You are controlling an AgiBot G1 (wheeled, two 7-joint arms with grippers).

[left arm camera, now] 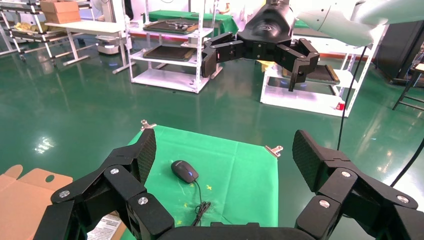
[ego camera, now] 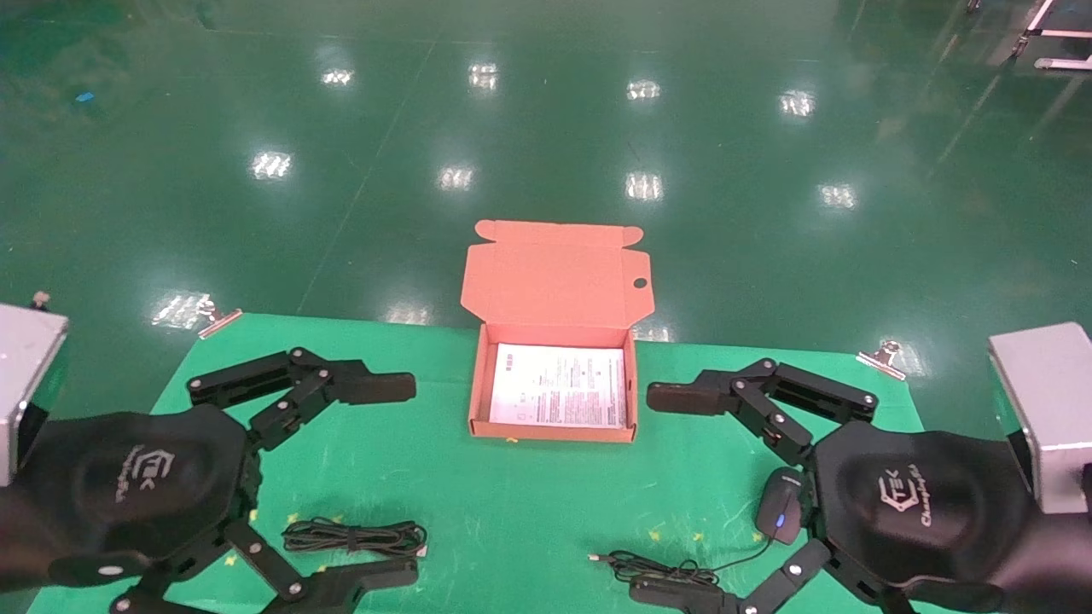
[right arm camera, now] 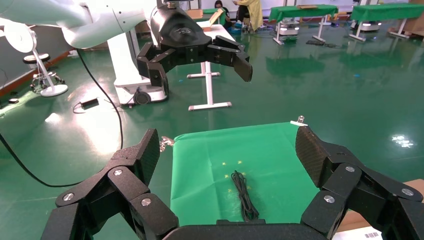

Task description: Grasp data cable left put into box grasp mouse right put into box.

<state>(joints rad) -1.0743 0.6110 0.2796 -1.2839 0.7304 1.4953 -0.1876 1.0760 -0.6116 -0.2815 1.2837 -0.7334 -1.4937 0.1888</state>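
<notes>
The mouse [ego camera: 781, 506] is joined to the bundled cord by a short loose piece of cord [ego camera: 746, 558], so it will hang down below when I lift the bundled cord.
The open box [ego camera: 550, 431] stands at the table's far middle, lid raised, with a white printed sheet inside. The data cable [ego camera: 354, 537] lies coiled on the green cloth at the front left; it also shows in the right wrist view [right arm camera: 243, 197]. My left gripper [ego camera: 411, 479] hovers open and empty above it. The mouse [ego camera: 781, 505] lies at the front right with its thin cord [ego camera: 657, 564] trailing left; it also shows in the left wrist view [left arm camera: 184, 171]. My right gripper [ego camera: 644, 493] hovers open and empty, with the mouse on the table far below it.
The green cloth [ego camera: 529, 503] is held by metal clips [ego camera: 883, 354] at its far corners. Grey metal blocks [ego camera: 1045, 409] sit at both side edges. Beyond the table is shiny green floor; shelving racks [left arm camera: 170, 45] stand farther off.
</notes>
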